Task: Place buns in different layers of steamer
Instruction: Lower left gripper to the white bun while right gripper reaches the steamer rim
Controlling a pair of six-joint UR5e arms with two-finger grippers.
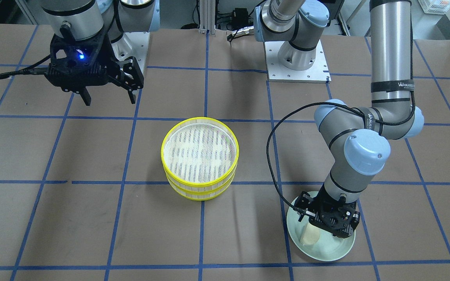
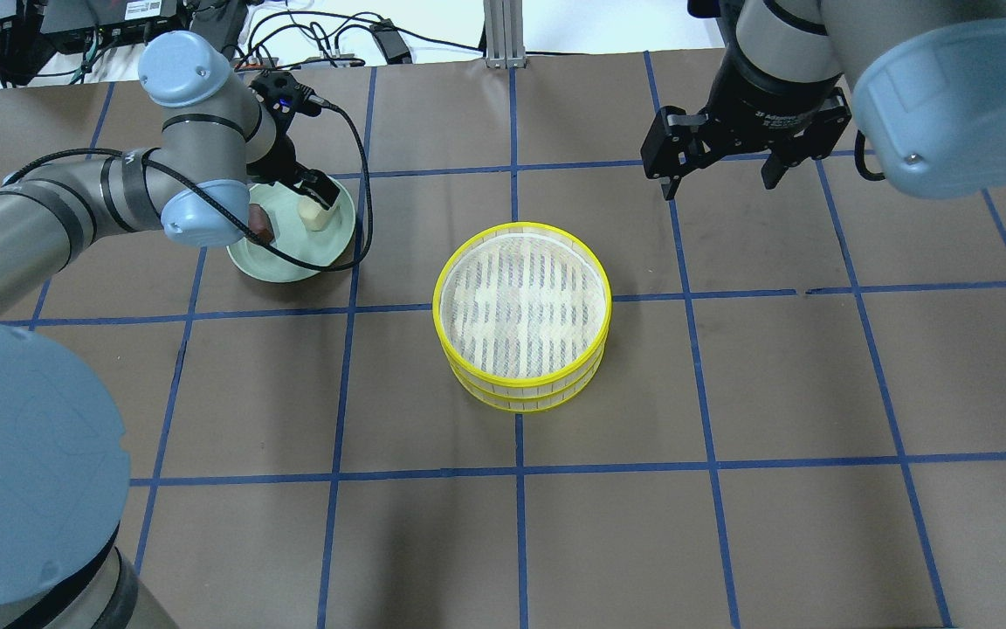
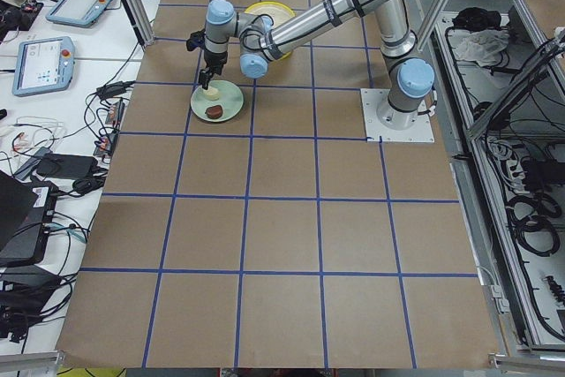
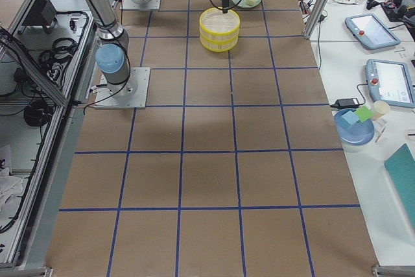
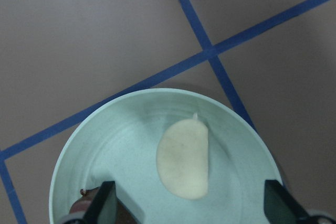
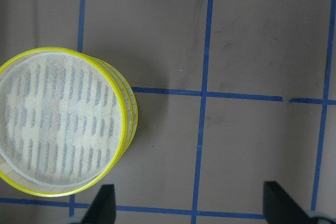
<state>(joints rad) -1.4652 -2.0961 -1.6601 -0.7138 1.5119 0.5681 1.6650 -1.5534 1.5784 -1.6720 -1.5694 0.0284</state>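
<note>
My right gripper has to lift the steamer's upper tray away by its yellow rim [image 1: 162, 152] before the cream bun goes in, because the steamer has that tray covering its lower tray [image 1: 203, 193].
The steamer [image 2: 520, 314] is two stacked yellow-rimmed trays at the table's middle, its top mesh floor bare; it also shows in the right wrist view [image 6: 58, 129]. A pale green plate [image 2: 285, 262] holds the cream bun [image 5: 184, 158] and the dark brown bun [image 2: 260, 223]. My left gripper [image 5: 191, 203] is open and low over the plate, with the cream bun [image 1: 310, 234] between its spread fingers, not gripped. The brown bun is plainly seen in the left view. My right gripper [image 2: 717, 179] is open and empty, hovering above the table off to the steamer's side.
The table is brown paper with a blue tape grid. The left arm's black cable [image 2: 354, 175] loops over the plate's edge. The two arm bases [image 1: 297, 58] stand at the robot's side of the table.
</note>
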